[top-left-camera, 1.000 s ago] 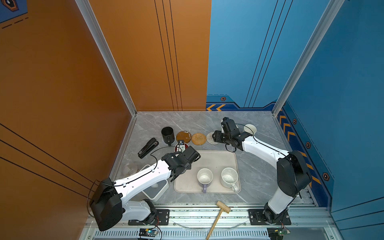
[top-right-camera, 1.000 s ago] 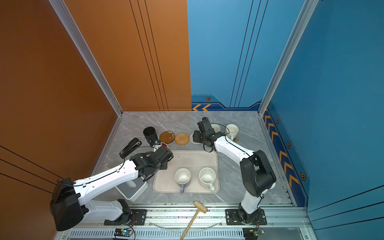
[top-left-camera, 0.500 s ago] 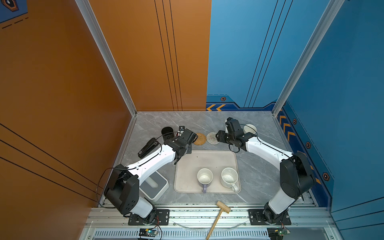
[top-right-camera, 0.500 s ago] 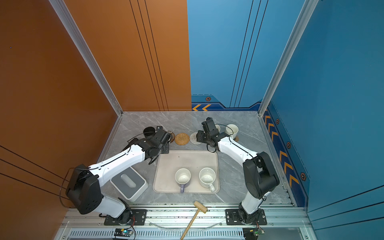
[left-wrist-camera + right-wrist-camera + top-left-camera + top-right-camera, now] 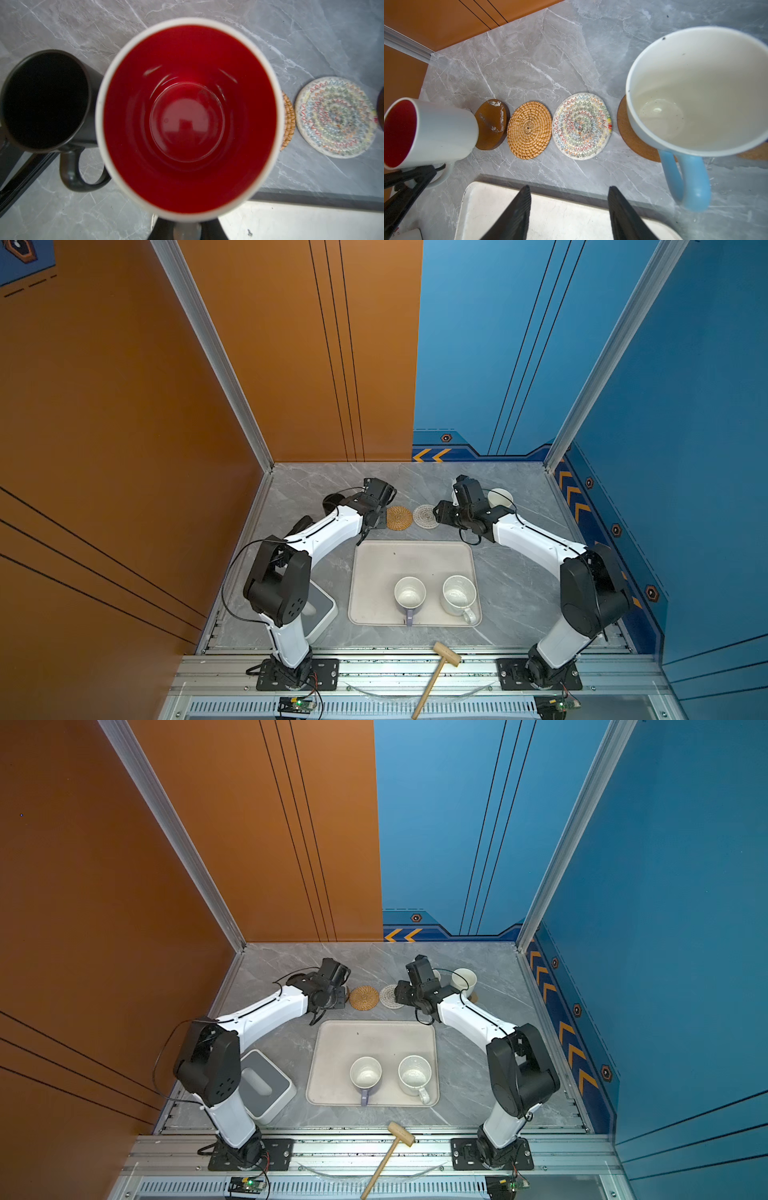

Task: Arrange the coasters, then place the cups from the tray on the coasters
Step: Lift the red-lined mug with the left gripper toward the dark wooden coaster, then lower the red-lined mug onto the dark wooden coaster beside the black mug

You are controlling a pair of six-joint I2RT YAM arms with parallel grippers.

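The robot's left gripper should keep bringing down the red-inside white cup point(image 5: 444, 130), which hangs upright over the empty glossy dark brown coaster point(image 5: 491, 124), until the cup's base rests there.
My left gripper point(image 5: 187, 228) is shut on the handle of the red-inside white cup point(image 5: 187, 116), holding it over the glossy dark brown coaster point(image 5: 491, 124) beside the black cup point(image 5: 44, 99). The rattan coaster point(image 5: 529, 129) and a beaded spiral coaster point(image 5: 581, 125) lie bare. The light blue cup point(image 5: 695, 93) stands on the matte brown coaster point(image 5: 631, 137). My right gripper point(image 5: 569, 193) hangs open and empty over the tray's point(image 5: 415, 556) far edge. A lavender cup point(image 5: 409, 593) and a speckled cream cup point(image 5: 458, 593) stand in the tray. Another cream cup point(image 5: 500, 497) stands far right.
A white-and-grey square device point(image 5: 322, 610) sits left of the tray under my left arm. A wooden mallet point(image 5: 440, 664) lies across the front rail. A dark object point(image 5: 20, 172) lies by the black cup. Walls close in the back and both sides.
My left arm has carried the red-inside cup from the tray's far left corner back to the coaster row. My right gripper has hardly shifted.
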